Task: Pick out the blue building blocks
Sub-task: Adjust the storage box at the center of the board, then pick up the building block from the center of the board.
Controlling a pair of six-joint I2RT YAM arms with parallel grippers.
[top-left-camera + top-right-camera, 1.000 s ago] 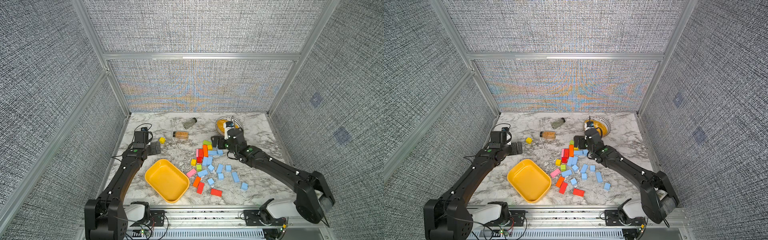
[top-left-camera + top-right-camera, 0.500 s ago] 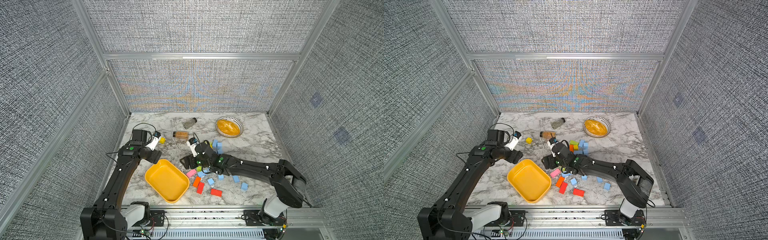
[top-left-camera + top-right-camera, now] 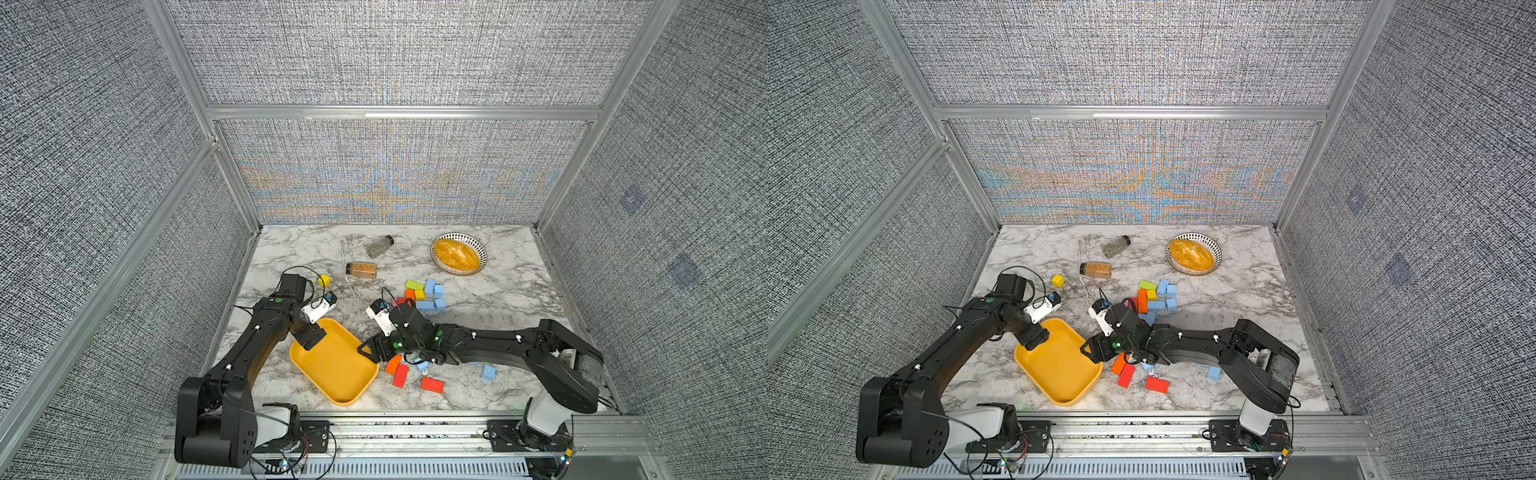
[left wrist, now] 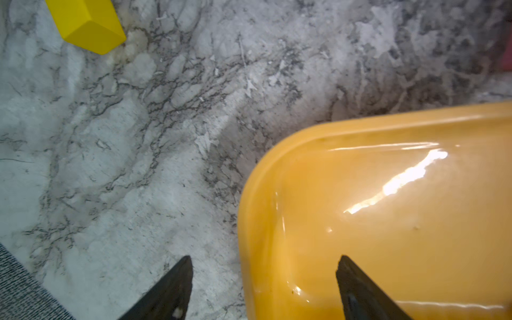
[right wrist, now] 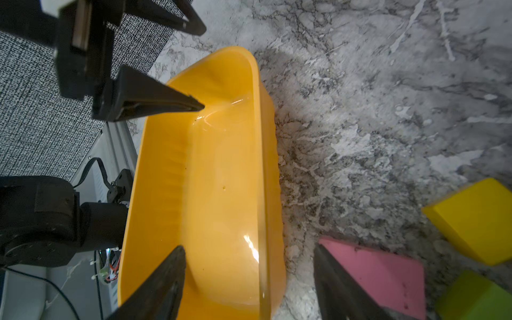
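Note:
The yellow tray lies crooked [image 3: 337,368] near the front edge, so the robot's grippers need to turn it straight and move it back toward the yellow cube [image 3: 324,281] before they pick up blue blocks.
Light-blue building blocks lie on the marble: a cluster [image 3: 432,297] [image 3: 1165,297] behind my right arm, one alone [image 3: 488,372] [image 3: 1213,372] near the front, and a small one [image 3: 422,365] under the arm. None is in the yellow tray [image 3: 345,401] [image 3: 1065,399], whose inside is bare. My left gripper [image 3: 313,332] [image 4: 265,259] is open and straddles the tray's rim [image 4: 249,194] at its far left corner. At the tray's right end my right gripper [image 3: 368,351] [image 5: 248,248] is open, one finger inside the rim [image 5: 260,166], the other outside.
Red and orange blocks [image 3: 401,374] lie right of the tray. A pink block [image 5: 388,271] lies beside my right gripper's outer finger. A yellow cube [image 3: 324,281] [image 4: 86,25], two spice jars lying flat [image 3: 362,270] and a patterned bowl [image 3: 458,254] stand further back.
My right arm has swung from the bowl at the back right across the blocks to the tray's right end. My left gripper has come forward to the tray's corner. Both jaws have narrowed a little.

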